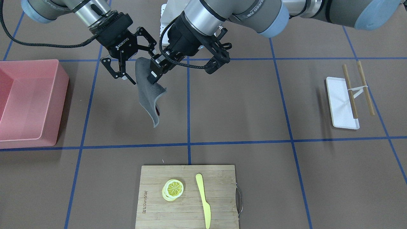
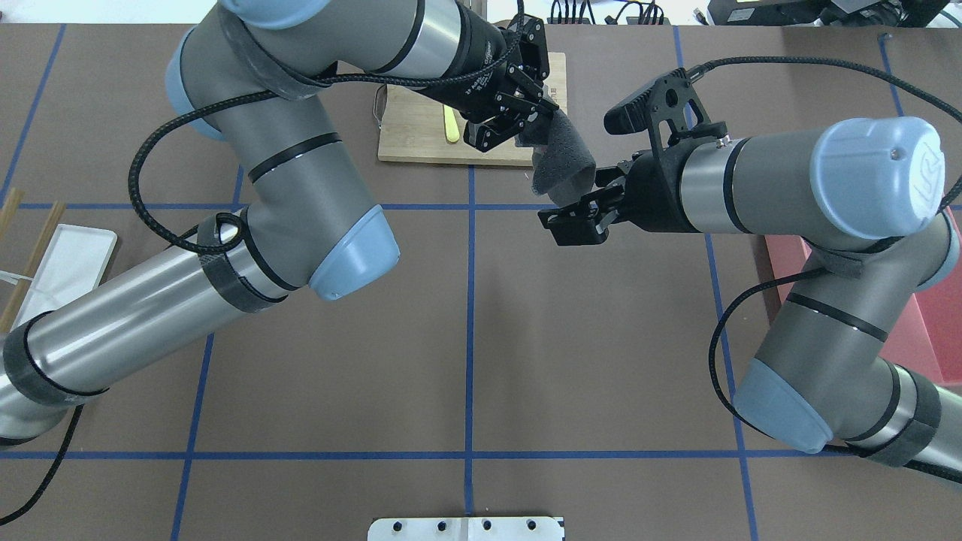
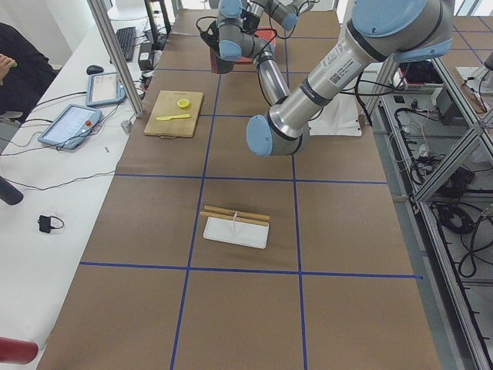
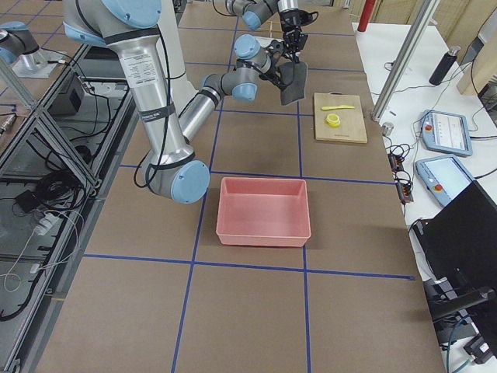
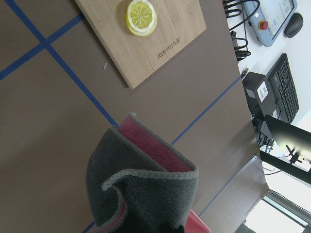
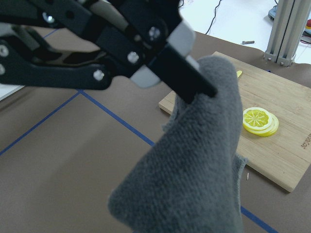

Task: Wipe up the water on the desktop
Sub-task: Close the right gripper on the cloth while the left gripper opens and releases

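I expect the grey cloth (image 1: 146,86) to hang down in flaps below my right gripper when I carry it, because the cloth's lower corner (image 1: 154,116) is hanging limp and curled.
My left gripper (image 1: 154,75) is shut on the upper part of a grey cloth (image 1: 147,92) with a pink underside and holds it in the air above the brown desktop (image 1: 238,105). The cloth hangs down, folded. In the overhead view the left gripper (image 2: 536,134) grips the cloth (image 2: 562,167) just in front of the cutting board. My right gripper (image 1: 141,66) is open, its jaws standing on either side of the cloth's top edge; it also shows in the overhead view (image 2: 575,208). I see no water on the desktop.
A pink bin (image 1: 31,101) stands on the robot's right side. A bamboo cutting board (image 1: 219,190) with lemon slices (image 1: 173,189) and a yellow knife (image 1: 203,200) lies at the far edge. A white rack (image 1: 338,95) with two wooden bars stands on the robot's left.
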You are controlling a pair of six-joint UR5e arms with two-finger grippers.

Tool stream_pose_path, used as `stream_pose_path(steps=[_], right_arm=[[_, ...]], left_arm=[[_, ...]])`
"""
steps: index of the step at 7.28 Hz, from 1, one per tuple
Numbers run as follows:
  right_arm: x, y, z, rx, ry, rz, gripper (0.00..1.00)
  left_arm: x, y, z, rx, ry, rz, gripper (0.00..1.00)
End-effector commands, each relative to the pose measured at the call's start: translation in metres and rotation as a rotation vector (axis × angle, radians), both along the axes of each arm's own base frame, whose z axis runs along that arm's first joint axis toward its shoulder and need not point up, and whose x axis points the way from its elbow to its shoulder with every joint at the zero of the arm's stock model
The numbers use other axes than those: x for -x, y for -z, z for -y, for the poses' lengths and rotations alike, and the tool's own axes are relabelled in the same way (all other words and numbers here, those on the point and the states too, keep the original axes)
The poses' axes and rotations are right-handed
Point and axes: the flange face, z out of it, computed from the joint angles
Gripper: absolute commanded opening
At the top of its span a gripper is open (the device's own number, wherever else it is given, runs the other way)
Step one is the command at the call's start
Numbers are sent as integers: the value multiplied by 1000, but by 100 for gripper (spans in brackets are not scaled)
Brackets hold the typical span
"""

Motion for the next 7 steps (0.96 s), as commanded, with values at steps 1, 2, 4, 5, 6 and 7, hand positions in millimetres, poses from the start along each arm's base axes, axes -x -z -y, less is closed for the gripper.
stream_pose_path(steps=[1, 2, 4, 5, 6, 7], right_arm=[[-2, 0, 2, 1, -25, 6, 83], [-3, -1, 3, 5, -36, 5, 67], [-3, -3, 3, 8, -37, 3, 24], [-4, -4, 3, 7, -38, 2, 23], [-5, -4, 2, 8, -36, 2, 22], [-5, -4, 3, 8, -38, 2, 22]], left_arm=[[-4, 2, -6, -3, -4, -5, 0], [-6, 4, -11, -7, -10, -10, 0], [-6, 2, -12, -8, -12, -8, 0], [-7, 1, -11, -9, -12, -5, 0], [-7, -1, -11, -11, -12, -2, 0], [-8, -3, -10, -15, -13, 2, 0]])
